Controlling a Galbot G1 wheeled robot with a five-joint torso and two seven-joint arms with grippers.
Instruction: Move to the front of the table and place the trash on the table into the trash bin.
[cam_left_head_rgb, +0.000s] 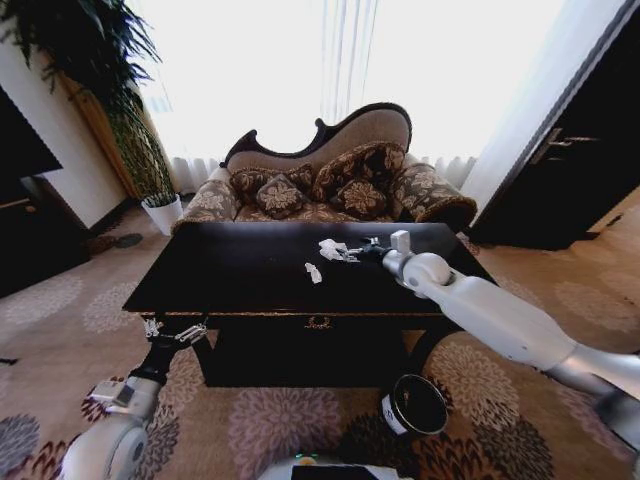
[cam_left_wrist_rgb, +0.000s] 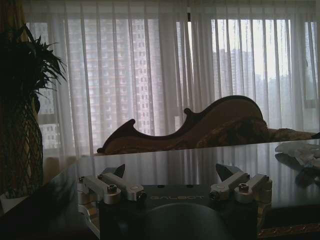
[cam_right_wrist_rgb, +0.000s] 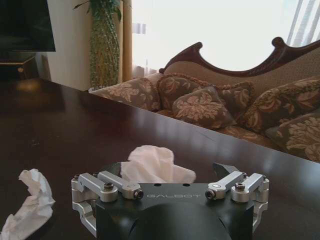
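Observation:
The farther wad (cam_left_head_rgb: 334, 250) has loose, thin folds (cam_right_wrist_rgb: 151, 159) standing open on it, so the wad will squeeze narrow and spread out beyond the robot's fingers when the robot lifts it.
The glossy black table (cam_left_head_rgb: 230, 270) stands right in front of me. Two white crumpled paper wads lie on it: one (cam_left_head_rgb: 331, 248) toward the back middle and a smaller scrap (cam_left_head_rgb: 314, 272) nearer me. My right gripper (cam_left_head_rgb: 352, 252) reaches over the tabletop and is open, its fingers on either side of the farther wad (cam_right_wrist_rgb: 152, 166). The other scrap (cam_right_wrist_rgb: 30, 205) lies off to one side in the right wrist view. My left gripper (cam_left_head_rgb: 172, 331) hangs open and holds nothing at the table's front left corner (cam_left_wrist_rgb: 171, 171). The dark round trash bin (cam_left_head_rgb: 415, 405) stands on the carpet below the table's front right.
A patterned sofa (cam_left_head_rgb: 330, 180) stands close behind the table, under bright curtained windows. A tall potted plant (cam_left_head_rgb: 130, 130) is at the back left and dark doors (cam_left_head_rgb: 570, 170) at the right. Patterned carpet (cam_left_head_rgb: 280, 420) lies between me and the table.

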